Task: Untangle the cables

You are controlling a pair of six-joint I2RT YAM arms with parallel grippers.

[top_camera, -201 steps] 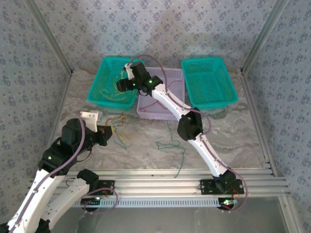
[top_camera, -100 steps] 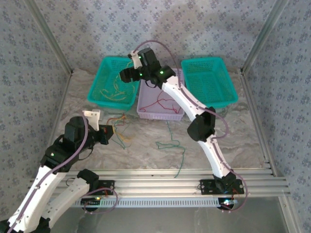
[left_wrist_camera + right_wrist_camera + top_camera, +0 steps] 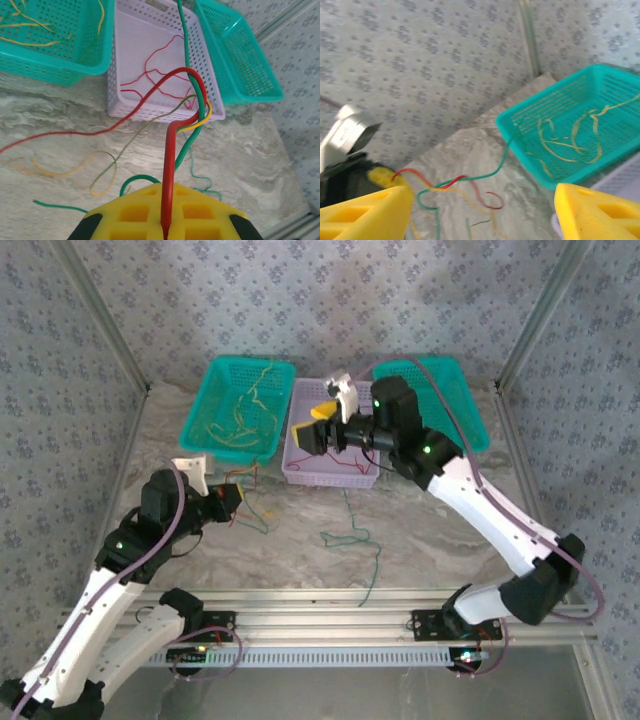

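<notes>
The yellow cable (image 3: 474, 203) crosses the red and green cables loosely (image 3: 445, 186), its tail hanging free, so it will slip out alone when I pull it.
My left gripper (image 3: 229, 502) is shut on a red cable (image 3: 170, 165), held low over the table's left side. In the left wrist view the gripper (image 3: 167, 227) has the red cable rising from between its yellow fingers to a loop tangled with a green cable (image 3: 190, 138) and a yellow one (image 3: 205, 116). Loose red, green and yellow strands (image 3: 252, 508) trail on the table beside it. My right gripper (image 3: 312, 430) hovers open over the lilac basket (image 3: 300, 472), nothing between its fingers (image 3: 365, 210). The right wrist view looks toward the tangle (image 3: 445, 186).
The left teal basket (image 3: 200, 440) holds several yellow cables (image 3: 243, 410). Red cables (image 3: 155, 75) lie in the lilac basket. The right teal basket (image 3: 470, 440) stands at the back right. A green cable (image 3: 355, 537) snakes across the table's middle toward the front rail.
The right arm swung from above the left teal basket rightward to above the lilac basket, its elbow now far right. The left gripper shifted slightly right, still gripping the red cable.
</notes>
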